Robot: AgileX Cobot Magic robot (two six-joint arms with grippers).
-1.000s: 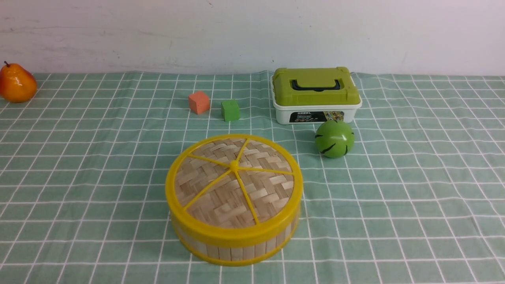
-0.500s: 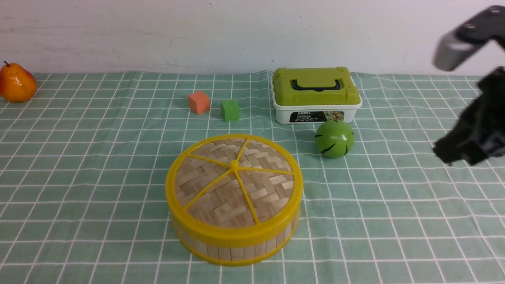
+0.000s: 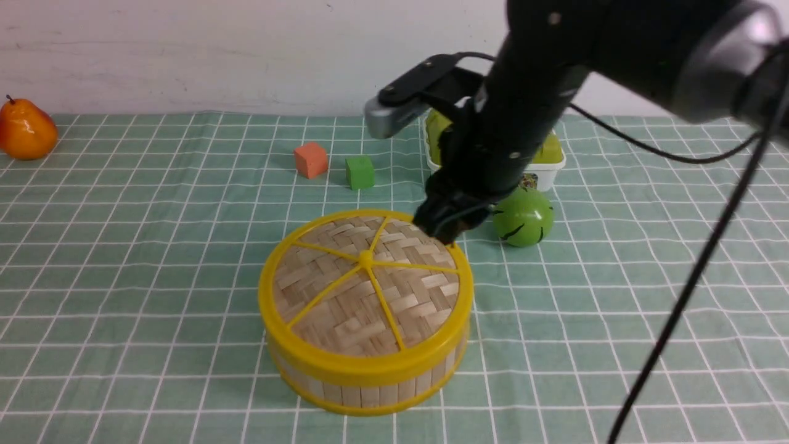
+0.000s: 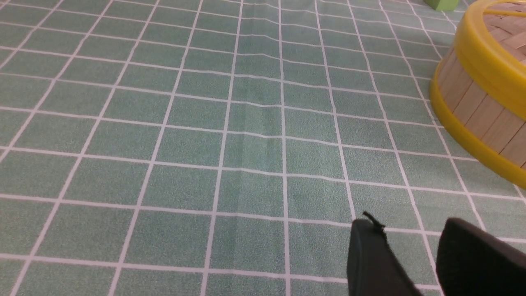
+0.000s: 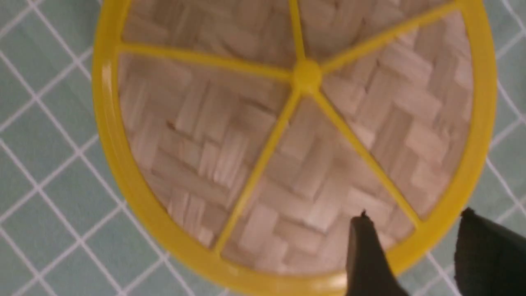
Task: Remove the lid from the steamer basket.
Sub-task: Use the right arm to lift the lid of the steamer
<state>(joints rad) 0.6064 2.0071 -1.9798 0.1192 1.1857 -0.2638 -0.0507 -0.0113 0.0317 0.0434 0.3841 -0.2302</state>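
My gripper is going to lift the lid's knob, and the woven lid [image 3: 355, 288] will then come off and leave the basket standing, because the lid's yellow rim [image 3: 367, 370] just caps the basket's slat side.
The steamer basket [image 3: 370, 388], a round tub with a bamboo-slat wall and yellow rims, stands near the front of the green checked cloth. The woven lid [image 3: 367, 283] with yellow spokes and a small centre knob sits shut on it. My right gripper [image 3: 445, 229] hovers over the lid's far right edge. In the right wrist view it [image 5: 415, 213] is open, one finger above the weave and the other outside the yellow rim [image 5: 478, 156], holding nothing. My left gripper [image 4: 409, 222] is open over bare cloth, well off the basket's wall [image 4: 472, 102].
Behind the right arm is a white box with a green lid [image 3: 545, 154], and a green ball [image 3: 524, 217] lies just right of the gripper. An orange cube [image 3: 310, 160] and a green cube [image 3: 360, 172] sit behind the basket. An orange fruit [image 3: 24, 131] lies far left. A black cable [image 3: 696, 277] hangs at the right.
My right arm came in from the right edge and swept left across the table to the lid's far right rim. The basket and lid have not moved.
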